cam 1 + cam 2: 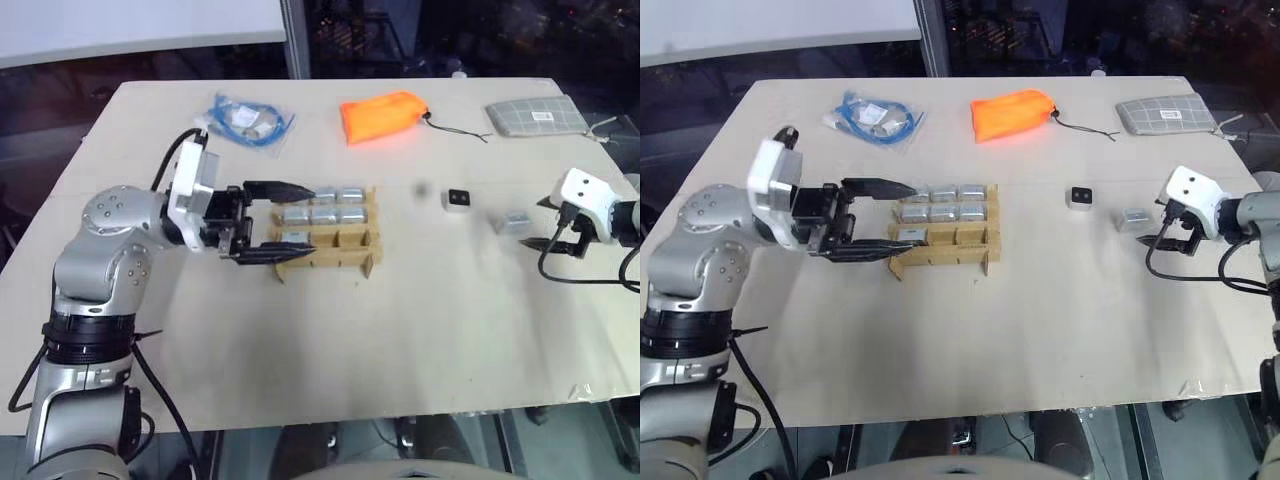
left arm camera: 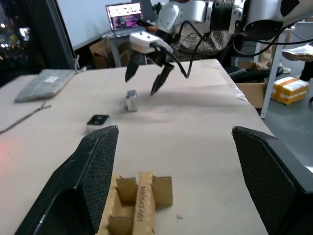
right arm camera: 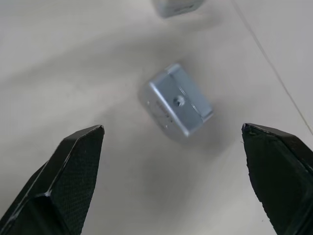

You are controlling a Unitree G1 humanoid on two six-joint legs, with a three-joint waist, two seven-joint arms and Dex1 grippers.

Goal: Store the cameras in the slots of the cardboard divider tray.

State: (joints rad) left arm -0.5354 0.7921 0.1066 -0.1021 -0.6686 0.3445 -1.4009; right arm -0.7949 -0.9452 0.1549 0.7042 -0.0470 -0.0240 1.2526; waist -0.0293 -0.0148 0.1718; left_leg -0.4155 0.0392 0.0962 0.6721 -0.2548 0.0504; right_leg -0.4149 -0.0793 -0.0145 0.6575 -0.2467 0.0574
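The silver camera (image 1: pixel 513 222) stands free and centred ahead of my right gripper's open fingers, so I keep moving in and turning until they are around its long sides (image 3: pixel 161 109).
The cardboard divider tray (image 1: pixel 362 258) lies left of the table's middle, with several silver-grey cameras (image 1: pixel 323 213) in its slots. My left gripper (image 1: pixel 306 221) is open and level, one finger along the tray's far left part, the other along its near left part; I cannot tell if they touch it. Two cameras lie loose to the right: one with its black lens face up (image 1: pixel 459 199), one silver (image 1: pixel 515 222). My right gripper (image 1: pixel 553 243) is open just right of the silver one. In the right wrist view its fingers (image 3: pixel 68 181) stand wide on either side of that camera (image 3: pixel 178 105).
An orange pouch (image 1: pixel 382 115), a grey checked pouch (image 1: pixel 535 115) and a bagged blue cable (image 1: pixel 245 120) lie along the table's far side. The table's right edge (image 1: pixel 610 330) runs close by my right arm. The near half of the table is bare.
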